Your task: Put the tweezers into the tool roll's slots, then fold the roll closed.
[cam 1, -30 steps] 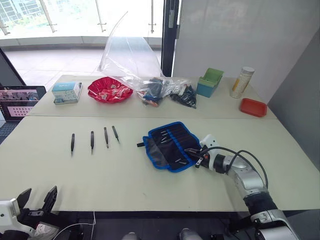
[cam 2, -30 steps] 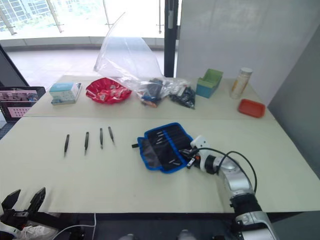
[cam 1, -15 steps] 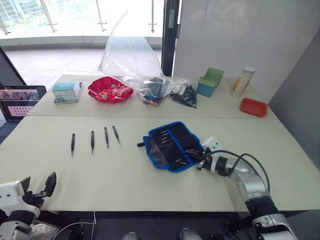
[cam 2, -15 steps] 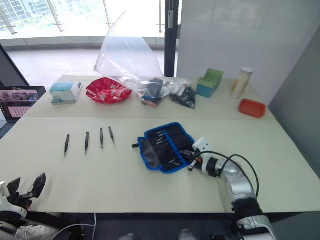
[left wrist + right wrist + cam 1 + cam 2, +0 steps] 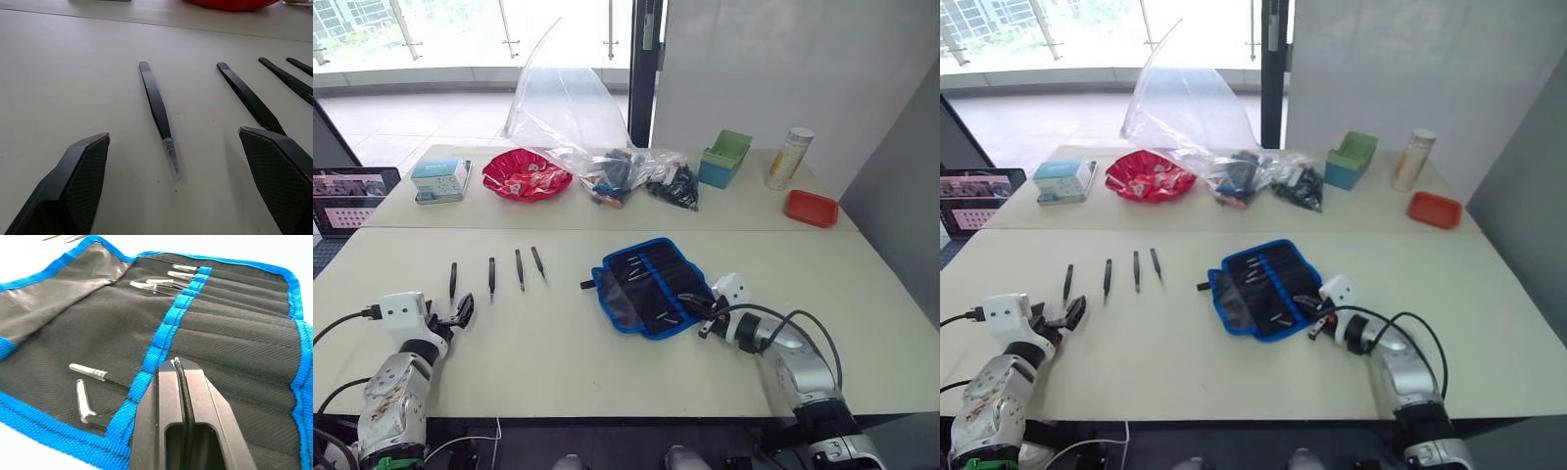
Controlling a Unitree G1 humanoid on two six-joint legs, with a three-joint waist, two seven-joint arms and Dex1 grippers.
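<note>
Pale tips (image 5: 635,269) stick out of the slots, so I expect the slim black tweezers (image 5: 453,281) to slide in only partway, capped tip still out, when I push them.
Several black tweezers (image 5: 491,274) lie in a row on the table, left of the open tool roll (image 5: 641,279). My left gripper (image 5: 455,311) stands open just in front of the leftmost tweezers (image 5: 156,105), which lies between its fingers (image 5: 83,181). The roll is blue-edged with its black inside facing up. Its slots (image 5: 234,298) hold several tools with pale tips (image 5: 151,284). My right gripper (image 5: 177,364) is shut over the roll's near right part, and only the dark pads of its fingers show between them.
Along the back of the table stand a clear plastic bag (image 5: 563,108), a red bowl (image 5: 524,176), a small box (image 5: 440,180), a green bin (image 5: 723,159), a canister (image 5: 788,159) and a red tray (image 5: 811,209). A laptop (image 5: 342,196) sits at far left.
My left arm has come up from below the table's front edge to the leftmost tweezers. My right gripper has drawn slightly toward the near right of the roll.
</note>
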